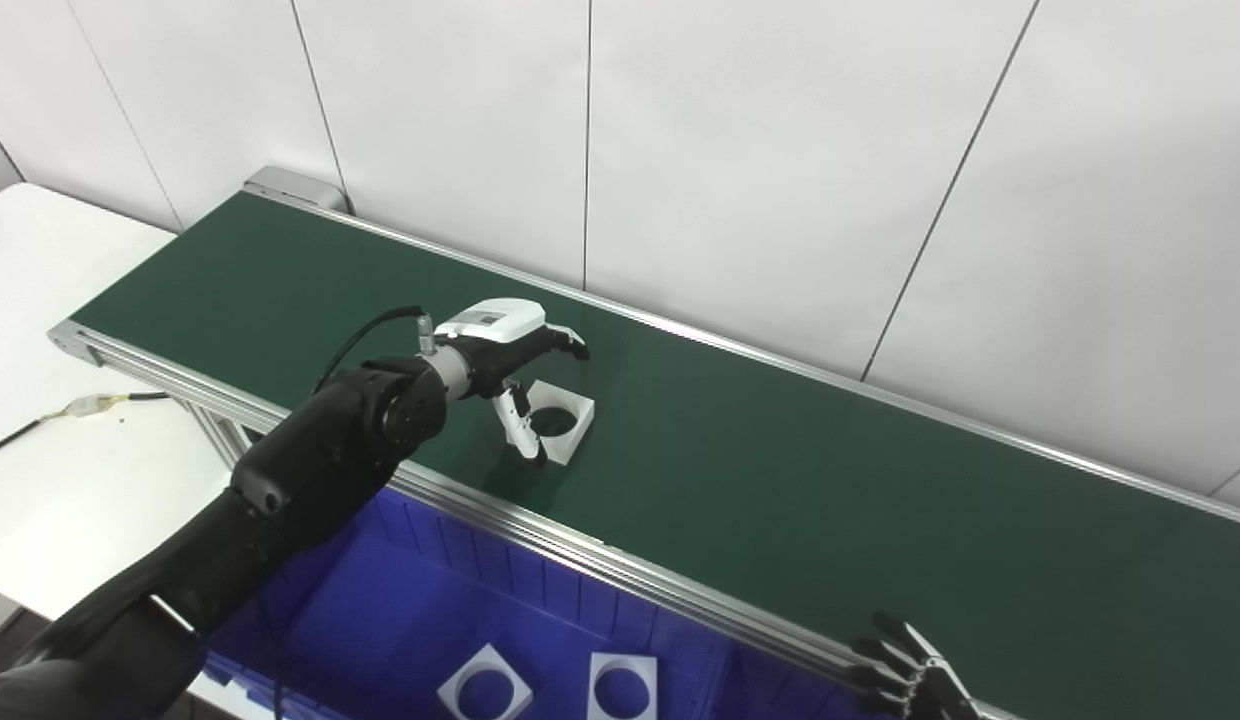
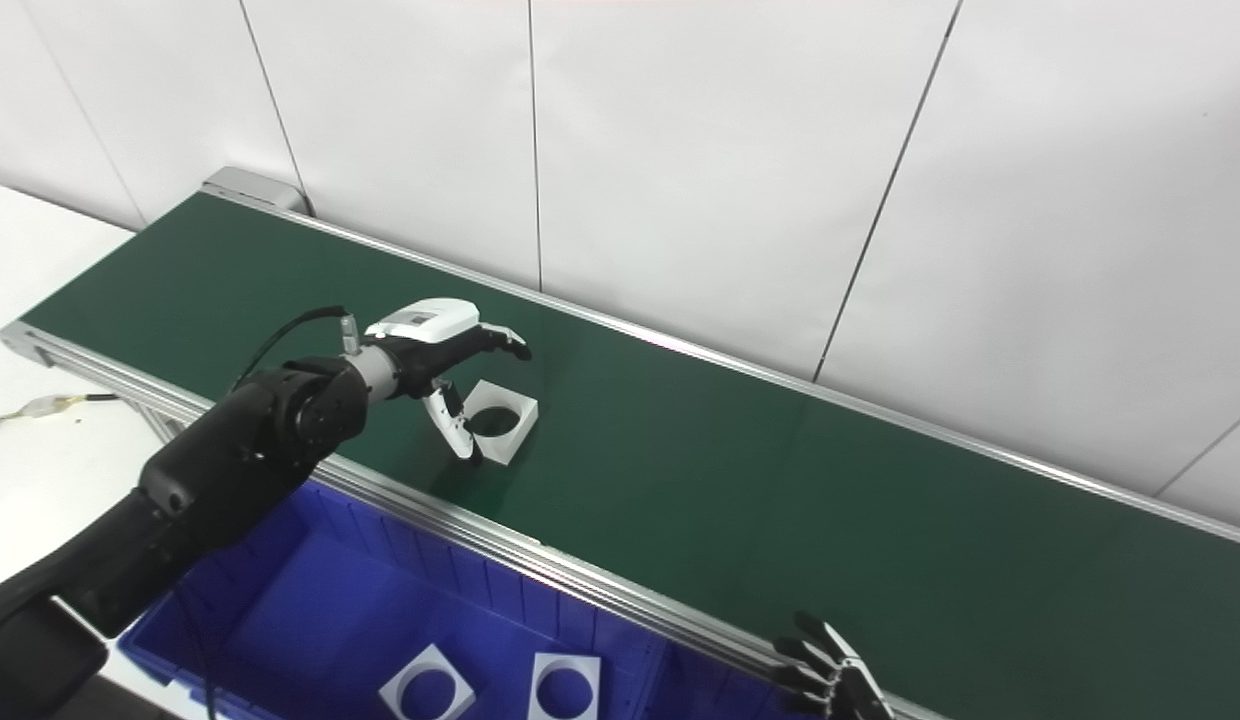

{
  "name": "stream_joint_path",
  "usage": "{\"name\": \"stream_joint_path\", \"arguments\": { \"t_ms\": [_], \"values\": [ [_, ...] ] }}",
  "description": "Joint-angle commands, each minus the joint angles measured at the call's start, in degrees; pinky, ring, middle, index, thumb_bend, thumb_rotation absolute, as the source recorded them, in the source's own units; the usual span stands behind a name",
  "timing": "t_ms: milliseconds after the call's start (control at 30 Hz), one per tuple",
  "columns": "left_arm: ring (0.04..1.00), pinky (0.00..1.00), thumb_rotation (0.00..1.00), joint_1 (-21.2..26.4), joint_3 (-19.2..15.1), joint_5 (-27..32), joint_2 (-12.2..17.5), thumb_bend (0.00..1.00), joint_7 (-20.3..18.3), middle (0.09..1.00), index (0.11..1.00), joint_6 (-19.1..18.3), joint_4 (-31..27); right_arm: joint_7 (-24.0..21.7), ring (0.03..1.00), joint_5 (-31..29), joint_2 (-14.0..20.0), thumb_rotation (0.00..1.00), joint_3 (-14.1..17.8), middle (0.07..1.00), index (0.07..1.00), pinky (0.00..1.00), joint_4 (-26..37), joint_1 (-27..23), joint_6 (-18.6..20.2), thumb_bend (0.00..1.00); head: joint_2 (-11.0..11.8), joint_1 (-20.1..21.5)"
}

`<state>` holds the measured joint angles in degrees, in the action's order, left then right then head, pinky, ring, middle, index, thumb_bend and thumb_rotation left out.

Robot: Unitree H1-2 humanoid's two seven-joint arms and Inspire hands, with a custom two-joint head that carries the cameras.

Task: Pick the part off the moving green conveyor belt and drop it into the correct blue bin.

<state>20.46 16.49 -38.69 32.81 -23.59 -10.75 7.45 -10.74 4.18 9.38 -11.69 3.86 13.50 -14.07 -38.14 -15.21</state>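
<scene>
The white square part [image 1: 568, 434] should come up with its round hole empty when I lift it, because blue shows through the holes of the parts in the bin [image 1: 622, 692].
A white square part [image 1: 563, 420] with a round hole lies flat on the green conveyor belt [image 1: 780, 480], near its front rail. My left hand [image 1: 505, 360] hovers right over the part's left side, open, with its thumb [image 1: 520, 425] pointing down along the part's near-left edge and its fingers stretched above the far edge. The hand does not hold the part. My right hand [image 1: 915, 675] shows only at the bottom edge, fingers spread, empty, by the belt's front rail. The blue bin [image 1: 400, 610] sits below the front rail.
Two white square parts with holes [image 1: 485, 685] [image 1: 622, 685] lie in the blue bin. A white table [image 1: 50, 300] with a cable [image 1: 80, 405] stands to the left. The belt's aluminium front rail [image 1: 600, 550] separates belt and bin. White wall panels rise behind.
</scene>
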Motion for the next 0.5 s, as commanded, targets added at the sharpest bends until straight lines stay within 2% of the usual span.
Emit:
{"name": "stream_joint_path", "arguments": {
  "t_ms": [0,167,467],
  "values": [
    [0.870,0.77,0.00,2.83,-0.41,-0.45,0.57,0.91,2.49,0.879,0.835,2.30,0.13,-0.07,0.726,-0.40,-0.39,0.57,0.00,0.795,0.874,0.65,1.33,-0.10,-1.78,0.66,0.08,0.05],
    [0.885,0.80,0.00,3.45,0.11,-0.72,-0.19,0.90,2.77,0.886,0.830,2.07,1.35,0.14,0.726,0.02,-0.59,0.57,-0.09,0.793,0.874,0.65,1.21,-0.01,-2.17,0.65,0.03,0.35],
    [0.868,0.80,0.00,4.36,1.10,-1.49,-1.57,0.90,3.92,0.871,0.824,2.51,3.56,0.12,0.728,-0.27,-0.96,0.58,-0.09,0.794,0.878,0.65,1.15,0.19,-1.98,0.67,-0.06,0.68]
  ]
}}
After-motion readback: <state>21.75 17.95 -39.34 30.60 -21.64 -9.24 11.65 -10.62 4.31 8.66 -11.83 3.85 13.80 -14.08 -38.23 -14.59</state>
